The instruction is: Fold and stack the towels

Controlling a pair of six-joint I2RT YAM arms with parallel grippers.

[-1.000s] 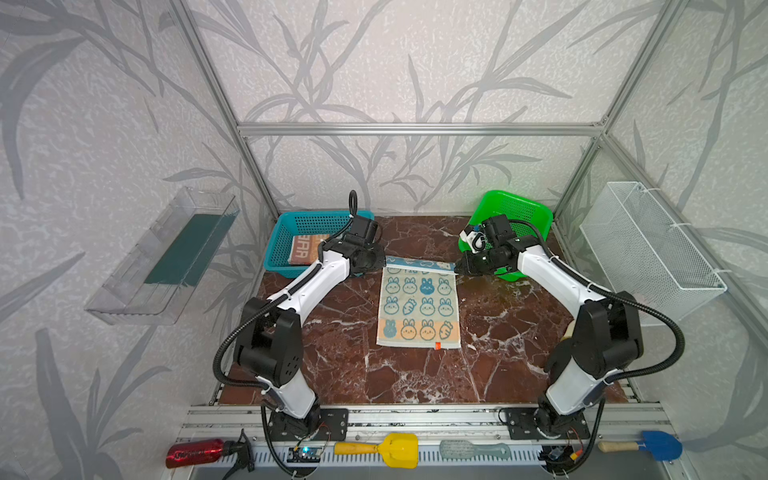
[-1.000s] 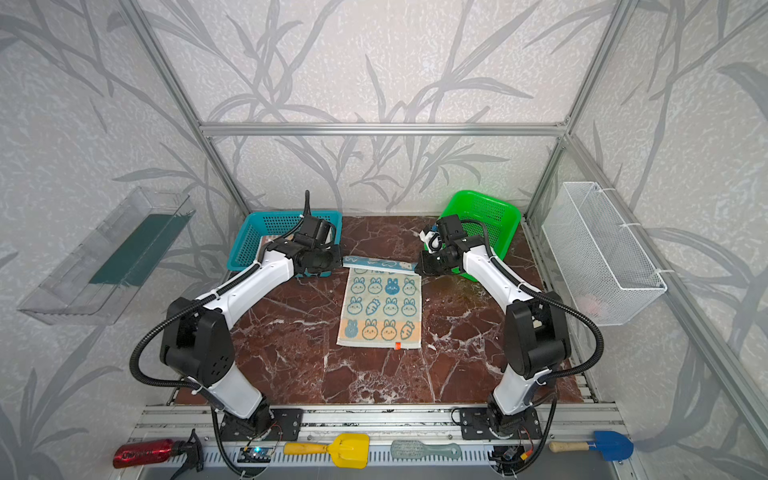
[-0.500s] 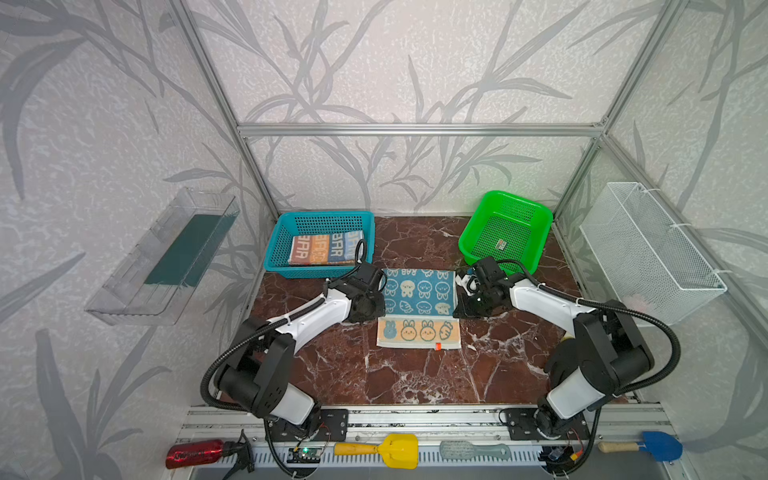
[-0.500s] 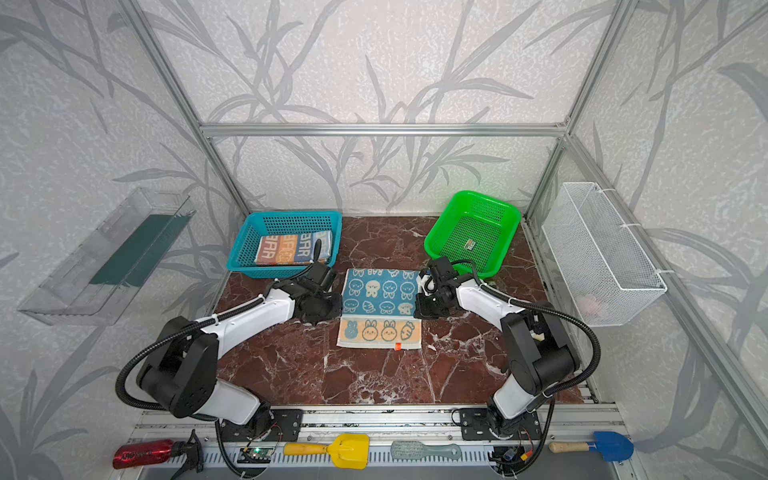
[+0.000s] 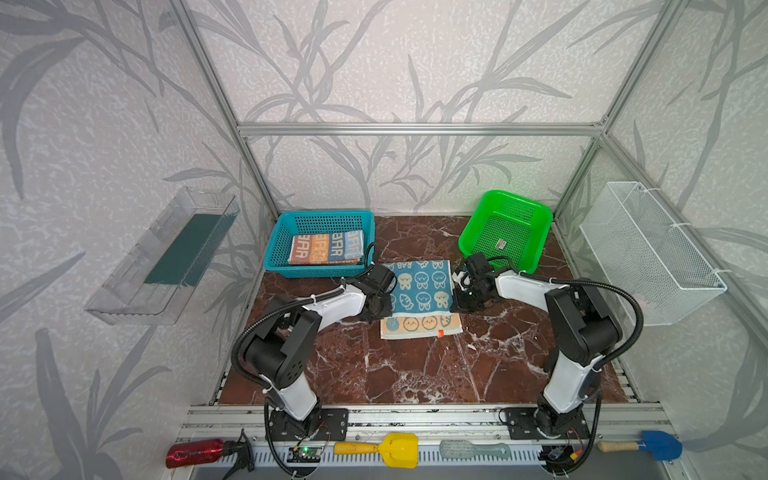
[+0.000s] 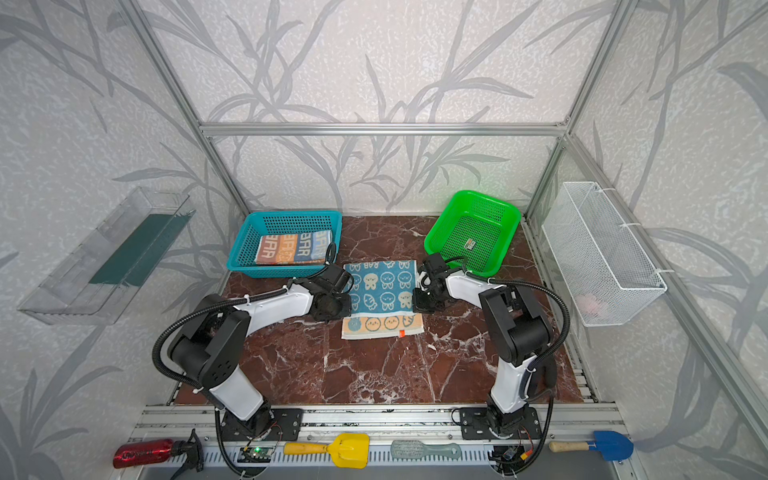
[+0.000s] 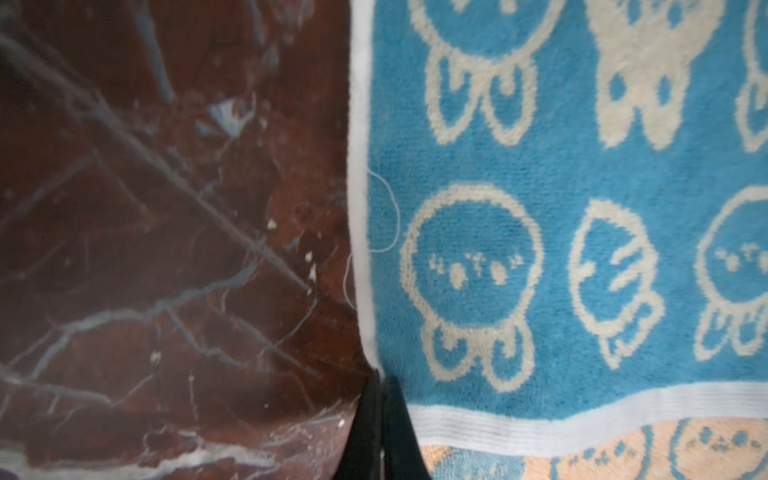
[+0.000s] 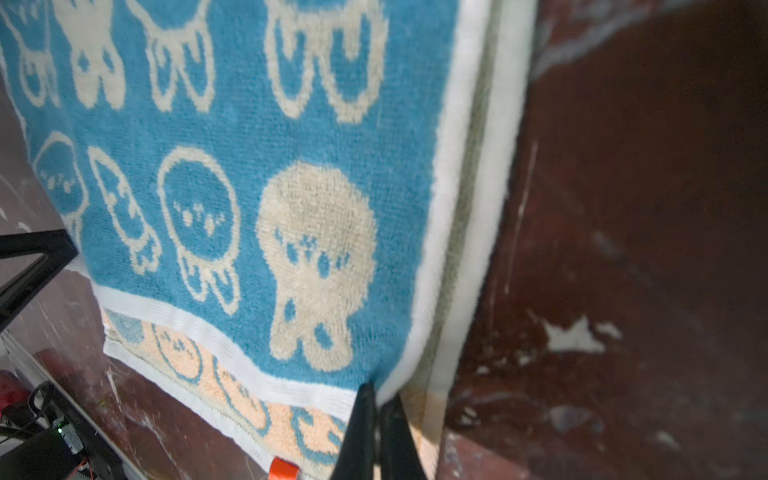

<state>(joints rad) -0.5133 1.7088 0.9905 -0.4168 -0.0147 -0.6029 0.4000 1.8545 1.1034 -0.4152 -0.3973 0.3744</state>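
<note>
I should use my left gripper and my right gripper to pull the blue flap back toward my base over the orange strip (image 5: 421, 325), because the blue flap's hem (image 5: 420, 314) stops short behind that strip.
On the marble table lies a bunny towel (image 5: 422, 286), folded over itself. Its blue flap (image 6: 384, 289) with white bunnies faces up, and an orange strip (image 5: 419, 324) shows in front of it. My left gripper (image 5: 384, 311) is shut on the flap's front left corner, with its tips (image 7: 380, 386) low on the table. At the front right corner my right gripper (image 5: 455, 307) pinches the white hem, jaws together (image 8: 376, 395). A folded striped towel (image 5: 326, 248) with letters lies in the teal basket (image 5: 320, 218).
A green basket (image 5: 507, 232) stands tilted at the back right, just behind the right wrist. A white wire basket (image 5: 648, 253) hangs on the right wall and a clear tray (image 5: 162, 257) on the left wall. Bare marble (image 5: 415, 370) lies in front of the towel.
Both grippers have drawn the towel's far edge from the back toward the front. The blue side now covers most of the orange face.
</note>
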